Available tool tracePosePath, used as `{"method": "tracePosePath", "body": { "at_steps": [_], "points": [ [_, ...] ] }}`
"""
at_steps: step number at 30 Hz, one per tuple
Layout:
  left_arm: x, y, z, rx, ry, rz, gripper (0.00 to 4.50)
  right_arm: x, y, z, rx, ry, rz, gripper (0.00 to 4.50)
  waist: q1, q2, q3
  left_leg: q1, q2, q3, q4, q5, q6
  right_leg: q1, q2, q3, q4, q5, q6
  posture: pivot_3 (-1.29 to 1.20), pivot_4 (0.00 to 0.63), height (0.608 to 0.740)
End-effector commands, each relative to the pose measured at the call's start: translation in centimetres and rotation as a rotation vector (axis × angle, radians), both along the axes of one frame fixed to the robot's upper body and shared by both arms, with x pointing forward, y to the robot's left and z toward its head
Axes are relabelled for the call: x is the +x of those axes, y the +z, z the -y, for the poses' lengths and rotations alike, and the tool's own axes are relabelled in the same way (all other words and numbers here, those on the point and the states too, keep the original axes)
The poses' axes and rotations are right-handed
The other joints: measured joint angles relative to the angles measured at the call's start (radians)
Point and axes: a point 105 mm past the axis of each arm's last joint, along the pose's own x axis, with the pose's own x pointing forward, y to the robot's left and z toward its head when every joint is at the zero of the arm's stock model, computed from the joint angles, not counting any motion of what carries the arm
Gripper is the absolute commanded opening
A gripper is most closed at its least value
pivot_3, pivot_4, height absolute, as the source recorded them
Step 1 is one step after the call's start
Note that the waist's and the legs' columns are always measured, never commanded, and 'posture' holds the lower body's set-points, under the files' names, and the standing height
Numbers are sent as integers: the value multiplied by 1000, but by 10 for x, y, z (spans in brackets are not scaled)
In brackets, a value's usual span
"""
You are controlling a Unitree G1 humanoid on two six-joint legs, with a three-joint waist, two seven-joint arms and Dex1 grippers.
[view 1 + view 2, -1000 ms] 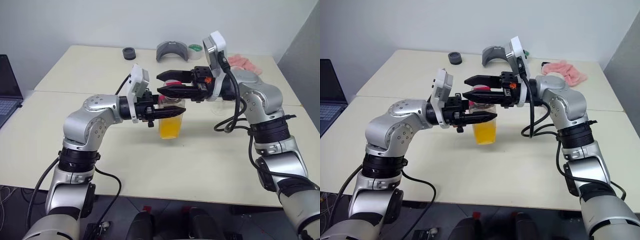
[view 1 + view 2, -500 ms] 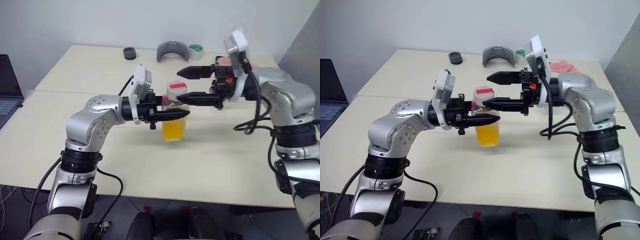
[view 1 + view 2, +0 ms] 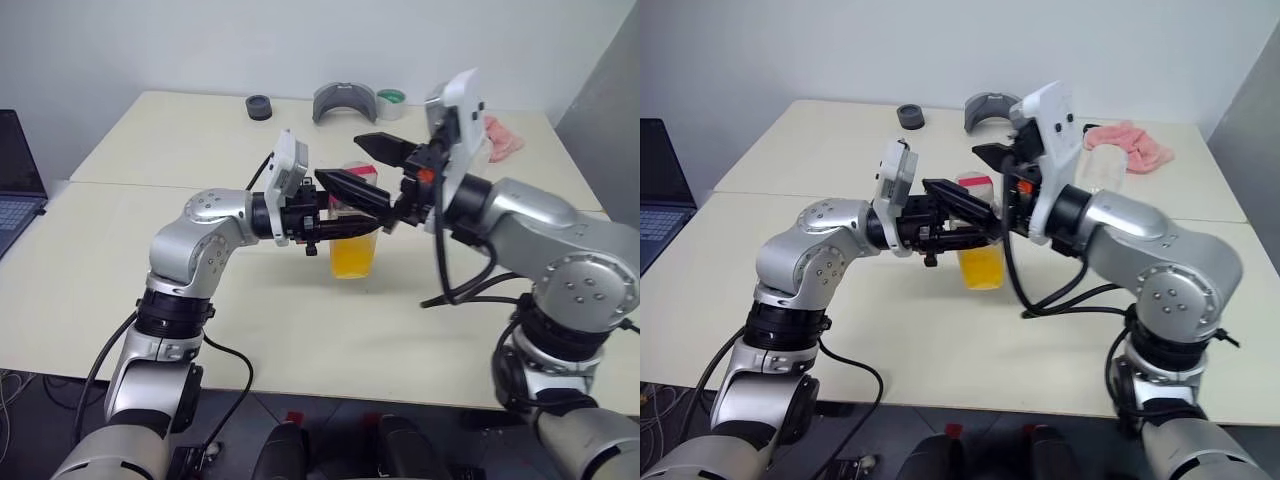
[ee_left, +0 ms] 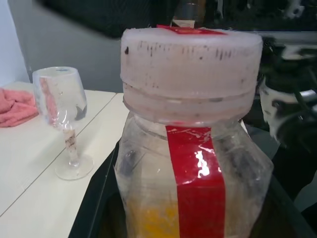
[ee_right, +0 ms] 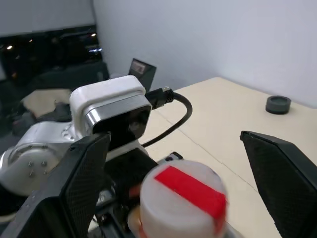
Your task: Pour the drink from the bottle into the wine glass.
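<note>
Next, I turn my right gripper back open, then grip and twist the cap, because the cap closes the bottle and my right gripper is turned far around.
The bottle is held upright above the table's middle, with the orange drink filling its lower half. A red strip runs up its side to the pinkish-white cap. My left gripper is shut on the bottle's body from the left. My right gripper is open wide, its two black fingers standing on either side of the cap and apart from it. The empty wine glass stands upright on the table beyond the bottle, to the right.
A pink cloth lies at the far right behind the glass. A grey curved piece, a green tape roll and a small black disc sit along the far edge. A laptop is at the left.
My right gripper has opened wide off the cap, and its arm has swung back toward me, now reaching the cap from the near right. The left gripper and the bottle have moved slightly to the right.
</note>
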Motion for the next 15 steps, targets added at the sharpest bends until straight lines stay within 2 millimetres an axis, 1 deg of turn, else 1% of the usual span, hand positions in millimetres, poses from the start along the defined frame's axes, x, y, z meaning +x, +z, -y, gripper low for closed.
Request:
{"method": "tracePosePath", "body": {
  "at_steps": [1,7,10,15],
  "points": [
    [-3,13,4,-14,-32,63,1787,1,10,10,37,-94,37,4472,0,0,0,0,0,0,0,0,0,0,0,0,0,0,0,0,150,740],
    [-2,14,6,-11,-48,66,1787,0,9,11,33,-110,39,4472,-1,0,0,-1,0,0,0,0,0,0,1,0,-1,0,0,0,150,740],
    [-2,13,6,-10,-48,66,1787,-2,8,12,27,-108,43,3949,-1,0,0,-1,0,0,0,0,0,0,1,0,-1,0,0,0,150,740],
    [-2,13,5,-9,-44,65,1787,-7,3,11,-6,-76,42,2343,-2,0,0,-1,0,0,0,0,0,0,1,0,-1,0,0,0,150,740]
  ]
}}
